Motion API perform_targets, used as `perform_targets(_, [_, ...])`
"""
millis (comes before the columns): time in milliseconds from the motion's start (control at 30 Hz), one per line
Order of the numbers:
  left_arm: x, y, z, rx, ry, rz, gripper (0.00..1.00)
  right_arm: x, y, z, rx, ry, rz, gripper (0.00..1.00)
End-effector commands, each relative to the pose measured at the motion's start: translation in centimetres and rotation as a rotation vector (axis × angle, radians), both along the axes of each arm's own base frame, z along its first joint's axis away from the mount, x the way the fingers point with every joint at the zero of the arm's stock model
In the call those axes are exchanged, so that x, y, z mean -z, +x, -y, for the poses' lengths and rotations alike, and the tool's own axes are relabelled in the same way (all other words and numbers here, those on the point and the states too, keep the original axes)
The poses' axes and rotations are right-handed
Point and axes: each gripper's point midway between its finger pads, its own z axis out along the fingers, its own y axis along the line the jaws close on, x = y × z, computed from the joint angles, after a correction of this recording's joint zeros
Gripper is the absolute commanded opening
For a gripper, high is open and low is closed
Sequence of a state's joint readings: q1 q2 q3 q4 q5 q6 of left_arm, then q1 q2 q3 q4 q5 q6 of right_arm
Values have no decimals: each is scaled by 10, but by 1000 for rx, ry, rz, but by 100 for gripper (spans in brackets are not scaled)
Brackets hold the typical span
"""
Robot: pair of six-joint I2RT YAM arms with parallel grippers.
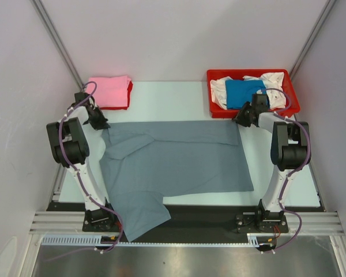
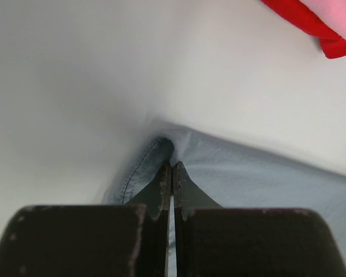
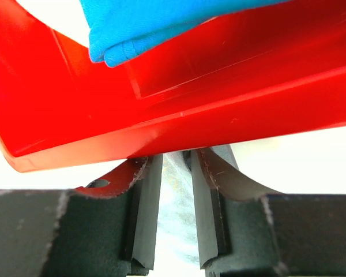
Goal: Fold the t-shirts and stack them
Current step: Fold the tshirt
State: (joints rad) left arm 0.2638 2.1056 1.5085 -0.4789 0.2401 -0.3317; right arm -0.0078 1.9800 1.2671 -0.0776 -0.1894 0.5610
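A flap (image 1: 124,148) sticks out at a slant from the slate grey t-shirt's far fold, so the robot's left gripper should grab the flap's inner end (image 1: 148,140) and pull it back toward the t-shirt's far edge.
The slate grey t-shirt (image 1: 173,161) lies spread flat on the table, with one sleeve hanging over the near edge. My left gripper (image 1: 101,123) is at its far left corner. In the left wrist view the left gripper (image 2: 172,165) is shut on a raised fold of the grey cloth (image 2: 248,173). My right gripper (image 1: 240,118) is at the far right corner, close against the red tray. In the right wrist view the right gripper (image 3: 176,158) is open, with grey cloth (image 3: 177,202) loose beneath its pads.
A folded pink t-shirt (image 1: 108,90) lies on a red one (image 1: 128,98) at the back left. The red plastic tray (image 1: 219,109) at the back right holds a bright blue t-shirt (image 1: 245,92) and a white one (image 1: 277,83). The tray's wall (image 3: 219,86) is just over my right fingertips.
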Motion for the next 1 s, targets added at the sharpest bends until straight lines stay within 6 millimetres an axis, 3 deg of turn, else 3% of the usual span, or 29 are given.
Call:
perform_targets(0, [-6,9,-2,14,18,22,0,-6,4,3,-10,-26,30,31])
perform_targets(200, [-6,9,-3,15,20,23,0,-3,2,1,-15,-25,15,27])
perform_targets(533, [-4,8,-3,14,16,16,0,8,-12,2,-30,-37,-15,29])
perform_targets(767, [-5,9,-3,15,18,19,0,-2,-8,6,-16,-56,14,26])
perform_targets(833, [-6,9,-3,15,19,20,0,-2,-8,9,-6,-63,13,21])
perform_targets(867, [-5,10,-3,15,19,20,0,-3,-8,10,2,-60,17,7])
perform_targets(900, [-7,11,-3,14,21,24,0,-4,-6,13,17,-66,22,2])
perform_targets(967, [-7,10,-4,10,20,24,0,-9,1,18,42,-76,53,0])
